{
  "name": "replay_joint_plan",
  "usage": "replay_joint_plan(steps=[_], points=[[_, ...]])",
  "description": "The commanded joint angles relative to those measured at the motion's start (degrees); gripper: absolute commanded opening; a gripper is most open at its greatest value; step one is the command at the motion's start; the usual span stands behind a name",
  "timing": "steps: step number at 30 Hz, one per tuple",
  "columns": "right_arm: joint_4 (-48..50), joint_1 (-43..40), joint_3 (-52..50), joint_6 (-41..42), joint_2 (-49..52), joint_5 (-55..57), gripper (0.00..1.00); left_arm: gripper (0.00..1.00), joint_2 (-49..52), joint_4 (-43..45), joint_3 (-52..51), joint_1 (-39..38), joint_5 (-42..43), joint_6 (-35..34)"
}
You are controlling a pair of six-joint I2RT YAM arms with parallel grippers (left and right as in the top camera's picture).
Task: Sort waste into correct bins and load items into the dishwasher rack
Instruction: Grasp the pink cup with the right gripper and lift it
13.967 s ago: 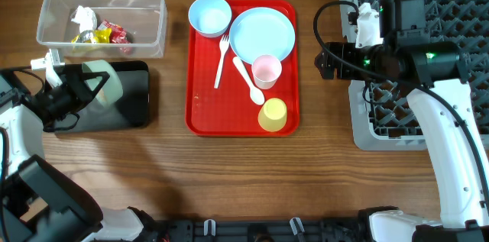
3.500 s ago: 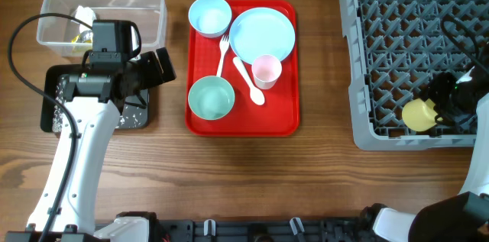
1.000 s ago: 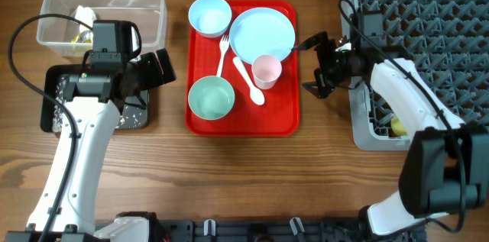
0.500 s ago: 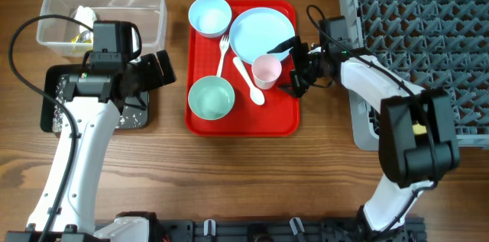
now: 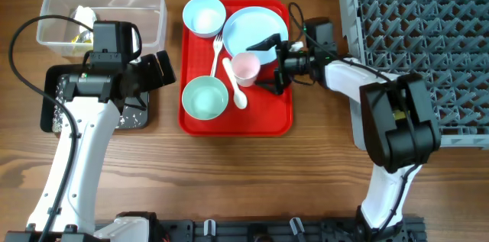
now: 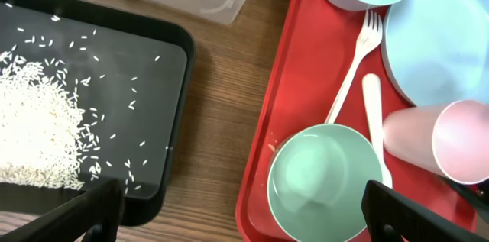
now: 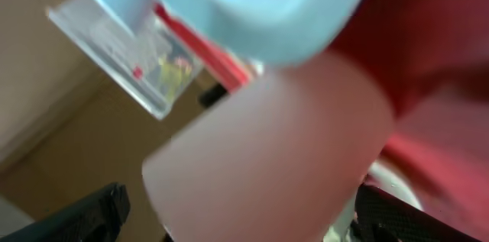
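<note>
The pink cup has the slanted fingers of my low right gripper across it, so I should move back, turn and grab the cup around its sides from above.
The pink cup stands on the red tray, and my right gripper is open with a finger on either side of it. In the right wrist view the cup fills the gap between the fingers. My left gripper hangs open between the black tray of rice and the red tray, holding nothing. A green bowl, blue bowl, plate, fork and spoon also lie on the red tray. The grey rack is at the right.
The clear tub with tissue and wrappers sits at the back left, behind the black tray. My right arm stretches from the rack's left edge across to the red tray. Bare wooden table runs along the front.
My right gripper has reached left from the rack's edge to straddle the pink cup. The red tray and everything on it has slid a little left. The left arm has moved sideways and its gripper has opened.
</note>
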Motion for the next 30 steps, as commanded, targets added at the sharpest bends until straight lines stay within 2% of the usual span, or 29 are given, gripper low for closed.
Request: replay_joint_plan(steps=[1, 5, 18, 23, 30], points=[[0.8, 0.4, 0.0, 2.5, 1.1, -6.5, 0.96, 1.00, 0.5, -0.8, 0.5, 0.3, -0.2, -0.5], [-0.2, 0.4, 0.0, 1.2, 1.1, -6.1, 0.95, 1.00, 0.5, -0.6, 0.5, 0.3, -0.2, -0.5], [-4.2, 2.4, 0.0, 2.2, 1.1, 7.7, 0.94, 1.00, 0.5, -0.6, 0.5, 0.3, 0.0, -0.5], [-1.0, 2.5, 0.0, 2.8, 1.1, 9.6, 0.97, 1.00, 0.5, -0.8, 0.5, 0.3, 0.3, -0.5], [10.2, 2.5, 0.0, 2.7, 0.7, 3.1, 0.95, 1.00, 0.5, -1.0, 0.5, 0.3, 0.3, -0.5]])
